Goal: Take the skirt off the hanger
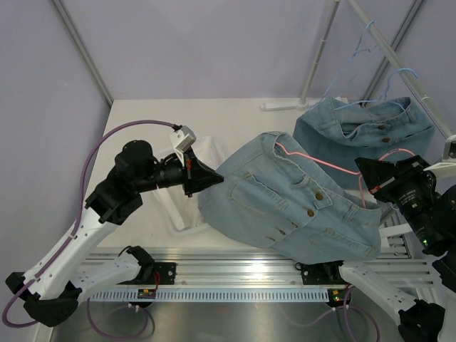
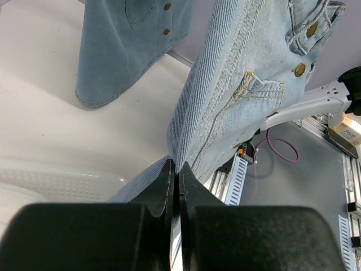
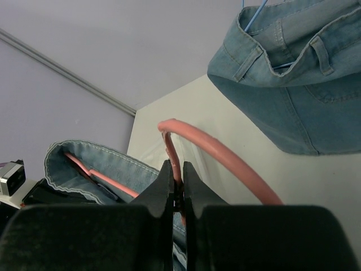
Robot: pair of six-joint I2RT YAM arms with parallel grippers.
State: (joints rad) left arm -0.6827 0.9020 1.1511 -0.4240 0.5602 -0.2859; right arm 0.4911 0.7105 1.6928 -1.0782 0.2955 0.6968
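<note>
The pink hanger's arms are inside the skirt's waistband, so my right gripper should pull the hanger out while my left gripper holds the hem, before my left gripper lowers the skirt into the white tray.
A light blue denim skirt with brass buttons is stretched above the table between my two arms. A pink hanger runs through its waistband. My left gripper is shut on the skirt's edge at the left; in the left wrist view the denim rises from between the pinched fingers. My right gripper is shut on the hanger near its hook. In the right wrist view the pink hook curves over the shut fingers, with the open waistband at the lower left.
A darker denim skirt hangs on a blue hanger from a slanted rail at the back right. A white perforated tray lies on the table under the left gripper. A slotted metal rail runs along the near edge.
</note>
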